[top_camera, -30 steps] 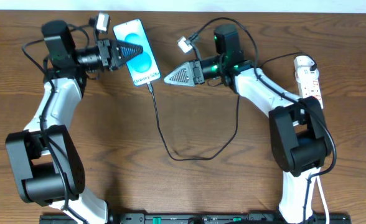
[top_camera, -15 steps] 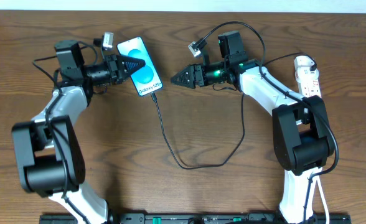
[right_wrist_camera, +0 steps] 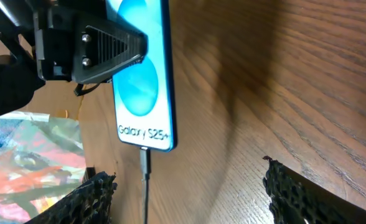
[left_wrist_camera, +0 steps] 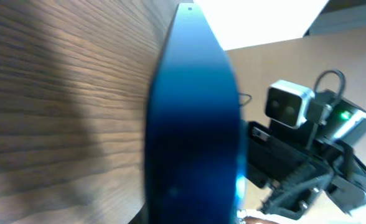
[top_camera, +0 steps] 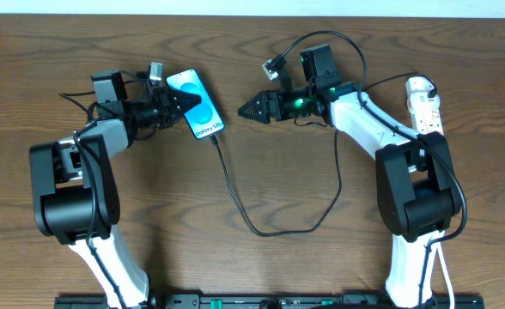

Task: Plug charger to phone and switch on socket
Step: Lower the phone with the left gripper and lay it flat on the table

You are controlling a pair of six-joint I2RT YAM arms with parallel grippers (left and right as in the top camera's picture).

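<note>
My left gripper is lowering the phone, and the black plug sits straight in the phone's bottom edge (top_camera: pixel 212 136). So my left gripper should now go down until the phone rests on the wood (top_camera: pixel 186 137), then let go.
The phone (top_camera: pixel 203 112), blue-turquoise screen up, is held in the air over the back left of the table. My left gripper (top_camera: pixel 180 100) is shut on its left long side. In the left wrist view the phone (left_wrist_camera: pixel 195 124) shows edge-on and fills the jaws. The charger's small black plug (top_camera: pixel 212 138) sits in the phone's bottom edge, and its thin black cable (top_camera: pixel 261 230) loops toward the right arm. My right gripper (top_camera: pixel 249 110) is open and empty, just right of the phone. The right wrist view shows the phone (right_wrist_camera: pixel 142 81), the plug (right_wrist_camera: pixel 145 165) and the right gripper's spread fingers (right_wrist_camera: pixel 186 183). The white socket (top_camera: pixel 426 105) lies far right.
The charger cable's loop lies on the wood in the middle of the table. The socket's white cord (top_camera: pixel 446 266) runs down beside the right arm's base. The left arm's camera (top_camera: pixel 156 72) sits just left of the phone.
My left gripper has carried the phone well down, and the arm has folded in. My right gripper has backed slightly to the right and come down.
</note>
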